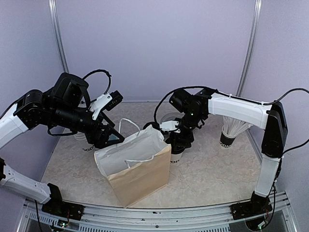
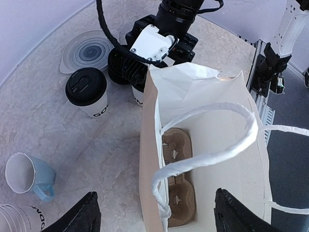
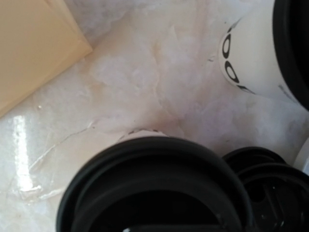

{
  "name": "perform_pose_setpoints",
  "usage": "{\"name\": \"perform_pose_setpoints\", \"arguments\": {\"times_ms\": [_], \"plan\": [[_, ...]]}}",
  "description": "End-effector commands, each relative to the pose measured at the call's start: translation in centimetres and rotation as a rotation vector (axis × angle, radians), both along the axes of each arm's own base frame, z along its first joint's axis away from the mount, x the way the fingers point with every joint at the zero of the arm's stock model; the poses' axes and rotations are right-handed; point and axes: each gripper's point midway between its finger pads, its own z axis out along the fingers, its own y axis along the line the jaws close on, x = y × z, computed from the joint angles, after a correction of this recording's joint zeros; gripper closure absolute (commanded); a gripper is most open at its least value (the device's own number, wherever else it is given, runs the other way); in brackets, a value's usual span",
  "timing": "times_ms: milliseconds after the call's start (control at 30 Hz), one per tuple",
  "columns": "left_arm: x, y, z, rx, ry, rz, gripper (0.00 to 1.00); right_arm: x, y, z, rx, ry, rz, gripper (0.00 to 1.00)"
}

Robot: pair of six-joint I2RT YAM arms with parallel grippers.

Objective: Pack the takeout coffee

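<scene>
I should pinch the bag's rim (image 1: 126,142) with my left gripper before my right gripper lowers the coffee in, because the paper bag's opening (image 1: 130,154) stands loose and the bag's handle lies across it.
The takeout coffee (image 1: 175,157), a white cup with black lettering and a black lid (image 3: 154,188), stands on the table just right of the paper bag (image 1: 140,174). My right gripper (image 1: 177,141) reaches down over it and hides most of it in the top and left wrist views. Its fingers do not show in its own wrist view, so I cannot tell whether it grips. My left gripper (image 2: 161,215) hovers open over the bag's open mouth (image 2: 217,125), with nothing between its fingers (image 2: 82,215). A brown cup carrier (image 2: 178,193) lies in the bag's bottom.
A second lidded cup (image 2: 87,91) stands left of the right gripper, beside stacked black lids (image 3: 260,169). Behind it lies a clear round lid (image 2: 89,50). A light-blue mug (image 2: 29,176) and nested white cups (image 2: 19,217) sit far left, and a cup of white straws at the right.
</scene>
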Motion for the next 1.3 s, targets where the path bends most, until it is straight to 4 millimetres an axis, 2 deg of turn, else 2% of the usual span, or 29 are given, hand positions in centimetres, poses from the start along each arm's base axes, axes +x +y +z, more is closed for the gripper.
{"name": "perform_pose_setpoints", "arguments": {"times_ms": [0,233,367,433,533,633,733,933,1033,1133,1267], "plan": [[0.1,-0.1,-0.4,0.004,-0.003,0.008,0.21,-1.5,-1.7,-2.6,-0.109,0.051,-0.007,0.24],[0.1,0.0,-0.8,0.009,-0.001,0.011,0.2,-1.7,-2.2,-3.0,-0.133,0.048,-0.01,0.21],[0.1,0.1,-0.9,0.013,0.002,0.012,0.21,-1.7,-2.1,-2.4,-0.123,0.038,-0.017,0.27],[0.2,0.1,-0.8,0.015,-0.007,0.012,0.21,-1.9,-1.8,-1.2,-0.096,0.042,-0.015,0.3],[0.8,0.3,-0.6,0.024,-0.025,0.025,0.21,-2.5,-1.5,1.7,-0.036,0.035,-0.009,0.32],[1.4,0.4,-0.7,0.03,-0.017,0.043,0.22,-3.0,-1.2,5.5,0.054,-0.006,0.01,0.34],[2.0,0.3,-1.3,0.047,0.001,0.066,0.24,-3.8,-1.4,9.2,0.162,-0.058,0.051,0.36],[1.9,-0.6,-3.0,0.079,0.073,0.057,0.33,-3.7,-2.0,17.4,0.359,-0.217,0.089,0.39],[1.9,-0.9,-3.2,0.074,0.084,0.05,0.35,-3.3,-2.0,19.8,0.412,-0.239,0.099,0.43],[1.7,-1.3,-3.1,0.069,0.093,0.033,0.39,-3.4,-1.7,21.6,0.433,-0.278,0.158,0.42],[1.9,-1.3,-3.6,0.093,0.12,0.034,0.47,-4.0,-1.3,25.9,0.471,-0.331,0.235,0.42]]}}
